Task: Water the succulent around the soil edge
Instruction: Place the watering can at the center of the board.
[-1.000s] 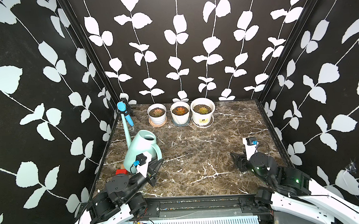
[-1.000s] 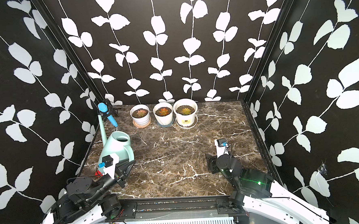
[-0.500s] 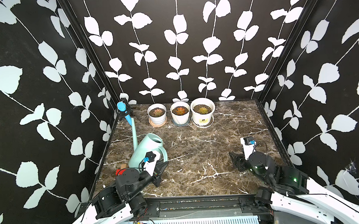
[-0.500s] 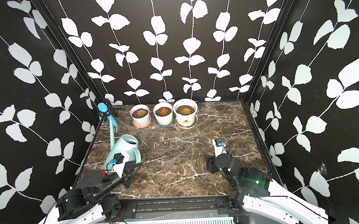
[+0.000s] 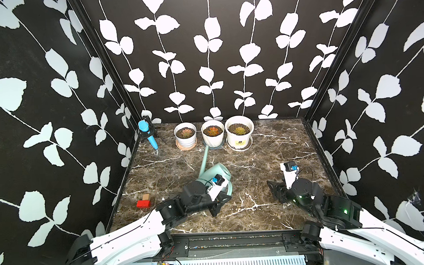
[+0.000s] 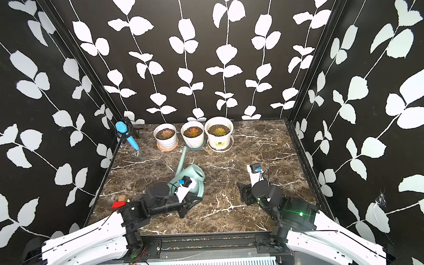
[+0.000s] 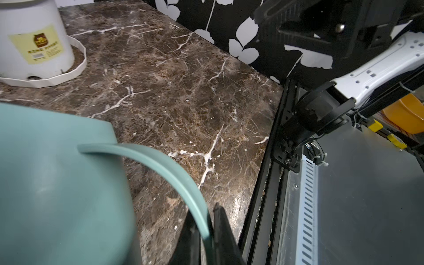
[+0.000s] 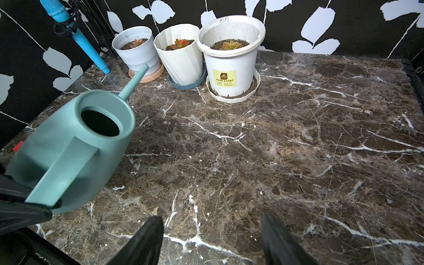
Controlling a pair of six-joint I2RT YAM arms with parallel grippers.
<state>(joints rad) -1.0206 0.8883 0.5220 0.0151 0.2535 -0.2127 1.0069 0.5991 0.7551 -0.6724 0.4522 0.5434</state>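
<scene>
The teal watering can hangs tilted, and its spout tip point(image 5: 206, 147) is short of the pots. I should pull the can back and have my right gripper take its rim point(image 6: 198, 171).
A teal watering can point(image 5: 215, 171) point(image 6: 192, 175) hangs tilted over the left middle of the marble table point(image 5: 269, 145). My left gripper point(image 7: 204, 220) is shut on its curved handle point(image 7: 160, 160). The long spout point(image 8: 135, 79) points at the back row, and its tip ends low between the left pot point(image 5: 185, 139) and the middle pot point(image 5: 213, 139). All three white pots hold a small succulent point(image 8: 180, 43) in dark soil, reddish in the left and middle pots, yellow-green in the right pot. My right gripper point(image 8: 212, 220) stands open above bare marble at the front right.
A blue tube on a black stand point(image 5: 147, 134) leans in the back left corner. A red block point(image 5: 143, 204) and a small brown block point(image 5: 146, 197) lie by the left wall. Patterned walls close three sides, and a black rail point(image 5: 236, 237) runs along the front.
My left arm has carried the watering can from the left wall toward the table's middle. The spout swung from beside the blue tube to the pots. The right arm hardly moved.
</scene>
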